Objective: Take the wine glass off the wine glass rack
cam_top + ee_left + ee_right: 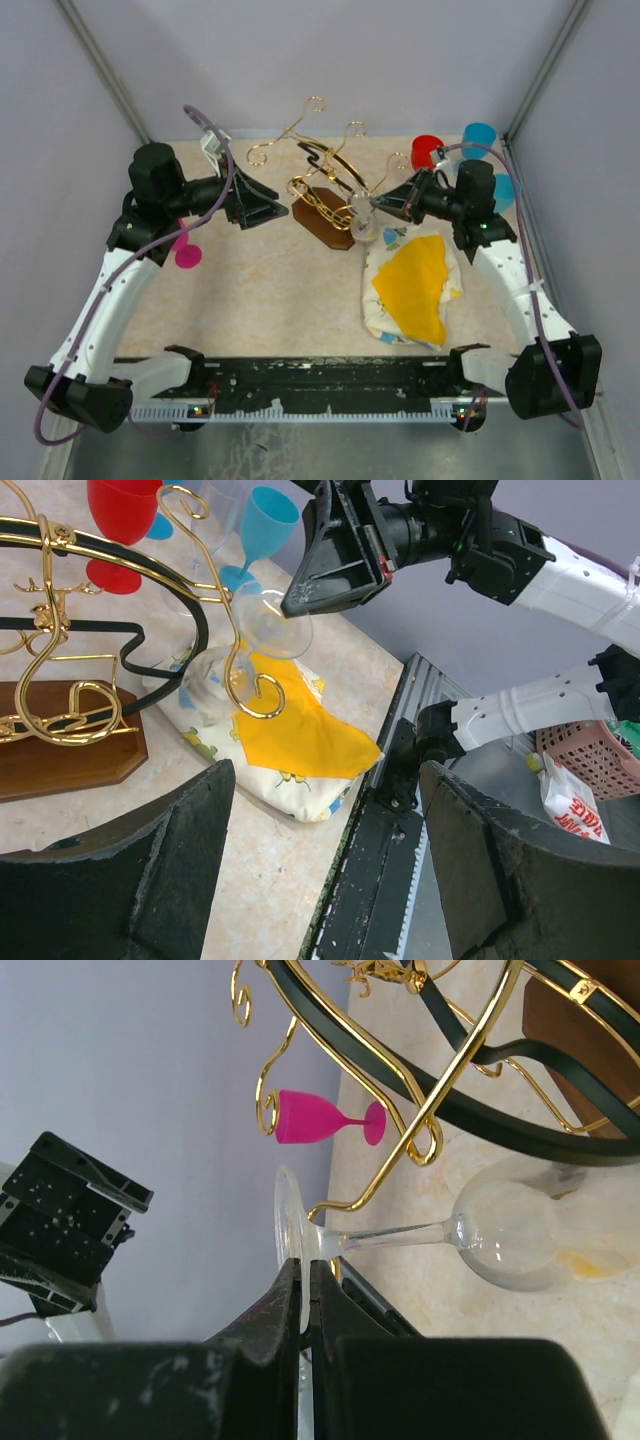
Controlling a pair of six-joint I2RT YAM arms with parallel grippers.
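My right gripper is holding the upside-down wine glass by its foot (290, 1218), so I should raise it free of the hook and pass my left gripper the bowl (512, 1225).
The wine glass rack (322, 195) is a gold wire stand on a dark brown wooden base at the back middle of the table. A clear wine glass (505, 1235) hangs upside down beside one of its curled hooks. It shows in the top view (364, 222) and the left wrist view (262, 630) too. My right gripper (305, 1265) is shut on the rim of the glass's foot. My left gripper (325, 865) is open and empty, left of the rack in the top view (272, 203).
A yellow cloth on a patterned white cloth (412, 285) lies in front of the glass. A red cup (426, 150) and blue cups (478, 137) stand at the back right. A pink goblet (186, 250) stands at the left. Grey walls close in the table.
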